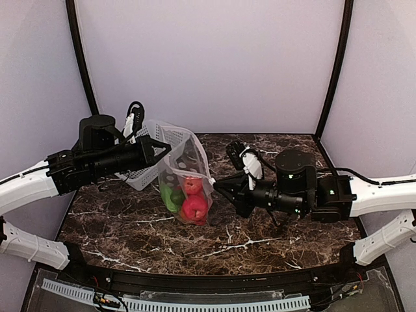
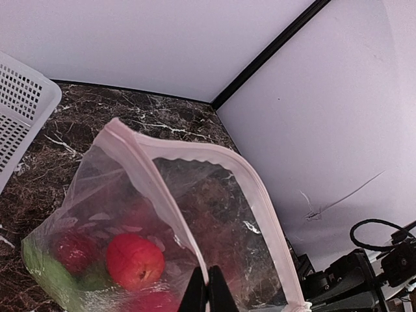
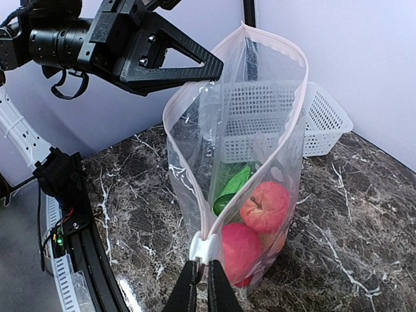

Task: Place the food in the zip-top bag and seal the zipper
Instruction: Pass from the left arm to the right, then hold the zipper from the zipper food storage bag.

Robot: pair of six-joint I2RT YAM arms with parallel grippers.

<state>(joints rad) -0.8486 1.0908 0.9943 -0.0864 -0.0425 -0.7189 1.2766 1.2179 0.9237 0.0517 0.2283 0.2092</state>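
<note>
Next, my left gripper opens and grabs the slider (image 1: pixel 212 181) to seal, because it is holding the zipper strip (image 2: pixel 188 237) away from the white slider at my right gripper.
The zip-top bag (image 1: pixel 188 156) hangs upright between both grippers with its mouth open. Inside lie the food pieces: red round fruits (image 1: pixel 194 208) and a green piece (image 1: pixel 171 195). My left gripper (image 1: pixel 166 148) is shut on one side of the pinkish zipper strip (image 2: pixel 170 208), as the left wrist view (image 2: pixel 208 290) shows. My right gripper (image 1: pixel 218 185) is shut on the bag's end just below the white slider tab (image 3: pixel 205 247), as the right wrist view (image 3: pixel 198 286) shows. Red fruits (image 3: pixel 266 207) and the green piece (image 3: pixel 231 188) show through the clear plastic.
A white lattice basket (image 1: pixel 140 175) stands behind the bag at the back left, also in the right wrist view (image 3: pixel 325 110). The dark marble table (image 1: pixel 260 240) ends at a black rail in front. Pale walls enclose the back and sides.
</note>
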